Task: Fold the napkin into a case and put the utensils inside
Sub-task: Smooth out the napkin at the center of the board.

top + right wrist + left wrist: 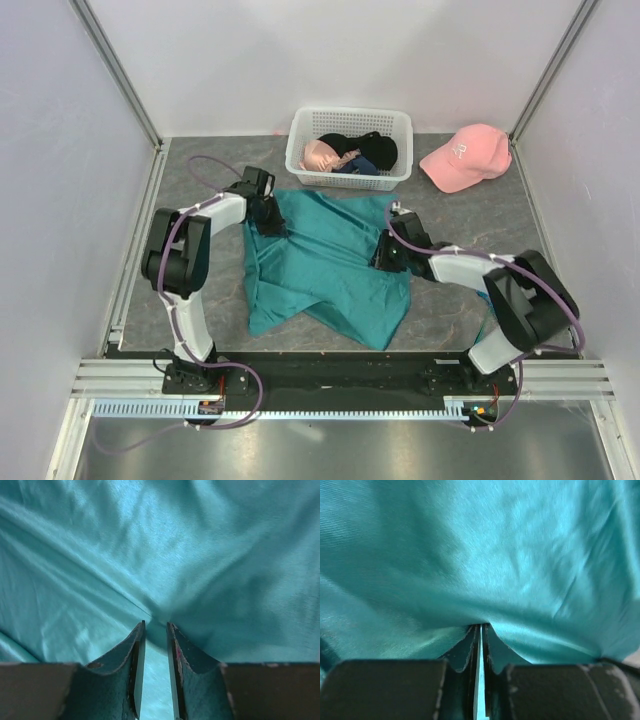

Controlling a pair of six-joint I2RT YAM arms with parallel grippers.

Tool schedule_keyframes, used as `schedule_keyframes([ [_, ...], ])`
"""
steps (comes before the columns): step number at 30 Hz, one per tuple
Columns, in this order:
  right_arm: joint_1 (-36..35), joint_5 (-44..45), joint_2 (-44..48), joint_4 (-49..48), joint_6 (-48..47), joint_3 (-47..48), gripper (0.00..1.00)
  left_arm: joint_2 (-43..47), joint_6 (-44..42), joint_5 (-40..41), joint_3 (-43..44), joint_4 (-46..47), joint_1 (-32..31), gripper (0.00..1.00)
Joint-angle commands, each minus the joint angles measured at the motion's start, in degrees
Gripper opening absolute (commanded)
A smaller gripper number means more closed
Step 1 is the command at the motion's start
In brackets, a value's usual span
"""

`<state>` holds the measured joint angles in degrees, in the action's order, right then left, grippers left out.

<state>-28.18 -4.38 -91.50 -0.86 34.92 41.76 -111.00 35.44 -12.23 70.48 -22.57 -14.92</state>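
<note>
The napkin's near edge [307, 308] bends inward, so my left gripper should go down to the napkin's near corner on its own side [257, 322] and flatten it before folding.
The teal-green napkin [325, 265] lies spread and rumpled on the grey table, not folded into a case. My left gripper [268, 225] is at its far left corner; in the left wrist view the jaws [480, 626] are pressed together on a thin fold of the cloth [485, 555]. My right gripper [385, 255] is at the napkin's right edge; in the right wrist view its jaws [156, 624] stand narrowly apart with nothing caught between the tips, the cloth lying beneath them. The utensils are not clearly in view; a thin blue sliver [487, 322] shows beside the right arm.
A white lattice basket [348, 178] holding dark and pink garments stands at the back, just beyond the napkin. A pink baseball cap [463, 155] lies at the back right. Grey walls and metal rails enclose the table.
</note>
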Motion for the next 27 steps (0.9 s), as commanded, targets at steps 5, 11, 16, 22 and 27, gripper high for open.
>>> schedule_keyframes([
  [5, 2.52, 8.6, 9.76, 7.87, -0.45, -6.45, 0.33, 1.12, -6.79, 5.72, 7.93, -3.8, -4.5, 0.2],
  [11, 1.73, -0.88, 9.59, 9.22, -6.52, 1.03, 0.47, 15.36, -7.23, 10.9, -4.98, -5.2, -4.68, 0.21],
  [16, 1.29, -3.26, 3.18, 8.16, -6.7, 5.61, 0.53, 22.93, -5.39, 11.27, -15.87, -5.47, -4.94, 0.17],
  [22, 1.38, -3.53, -2.27, 6.32, -5.39, 7.81, 0.48, 24.43, -4.33, 11.97, -19.32, -4.86, -8.11, 0.14],
  [27, 1.38, -4.32, -2.8, 4.64, -4.33, 6.23, 0.47, 23.9, -4.94, 11.97, -19.76, -1.26, -10.65, 0.12],
])
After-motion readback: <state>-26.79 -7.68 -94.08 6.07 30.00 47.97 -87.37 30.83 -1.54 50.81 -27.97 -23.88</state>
